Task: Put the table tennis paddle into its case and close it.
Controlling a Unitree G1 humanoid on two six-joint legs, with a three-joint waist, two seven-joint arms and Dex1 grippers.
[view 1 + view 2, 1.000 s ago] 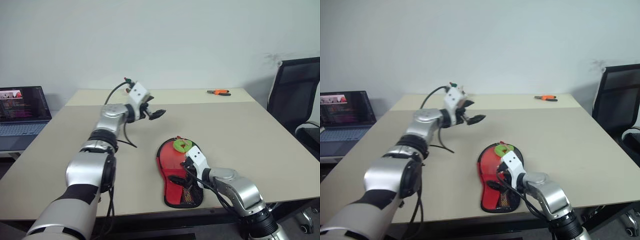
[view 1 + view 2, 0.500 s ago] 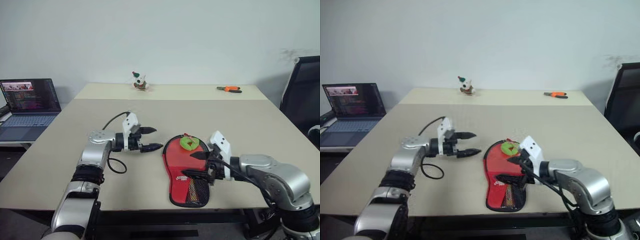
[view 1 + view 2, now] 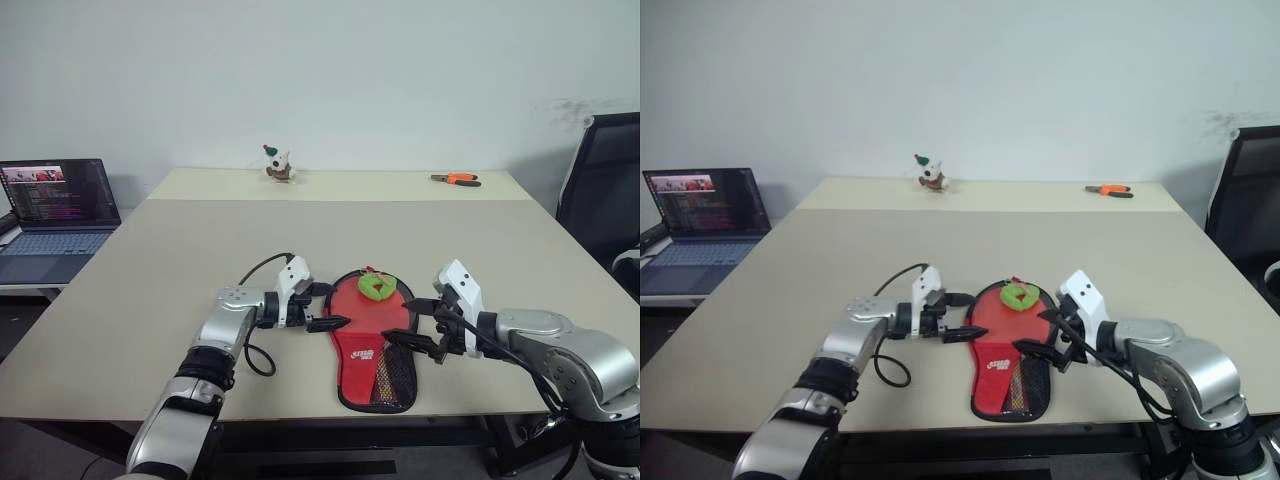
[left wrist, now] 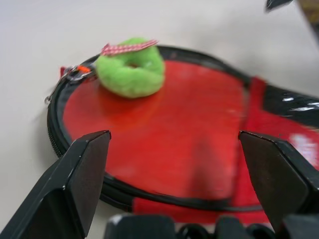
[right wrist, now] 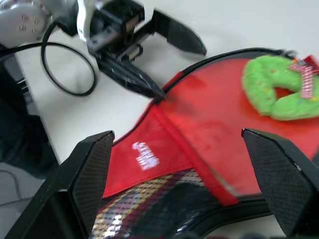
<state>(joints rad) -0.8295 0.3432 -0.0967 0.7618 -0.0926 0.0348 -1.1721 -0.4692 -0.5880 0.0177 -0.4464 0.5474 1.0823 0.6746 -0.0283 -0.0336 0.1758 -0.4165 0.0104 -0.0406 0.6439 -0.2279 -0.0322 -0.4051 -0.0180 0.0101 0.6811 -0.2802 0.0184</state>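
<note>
My gripper will make the lime-green fob (image 3: 377, 287) drag the zipper around to the case's near end when it pulls, because the metal clip (image 5: 289, 54) joins the fob to the case's black rim.
The case (image 3: 365, 335) lies flat near the table's front edge, red side up, with its white logo and black mesh toward me. A lime-green fob (image 3: 377, 286) rests on its round far end. The table tennis paddle is inside, its handle showing through the mesh. My left gripper (image 3: 325, 306) is open and points across at the case's left rim, its lower finger close to the zipped edge. My right gripper (image 3: 412, 323) is open just over the case's right edge. In the left wrist view the fob (image 4: 130, 72) and the red face (image 4: 169, 129) lie between the open fingers. The right wrist view shows the case (image 5: 199, 134) and the left gripper (image 5: 159, 59).
An open laptop (image 3: 55, 215) sits on a side table to the left. A small toy figure (image 3: 275, 163) and orange-handled pliers (image 3: 452, 179) lie at the table's far edge. A black chair (image 3: 605, 170) stands at the right. The tan table (image 3: 200, 250) stretches wide behind the case.
My left gripper has come down from high over the table and moved right to the case's left rim. My right gripper has shifted from over the case to its right edge. The camera view also shifted.
</note>
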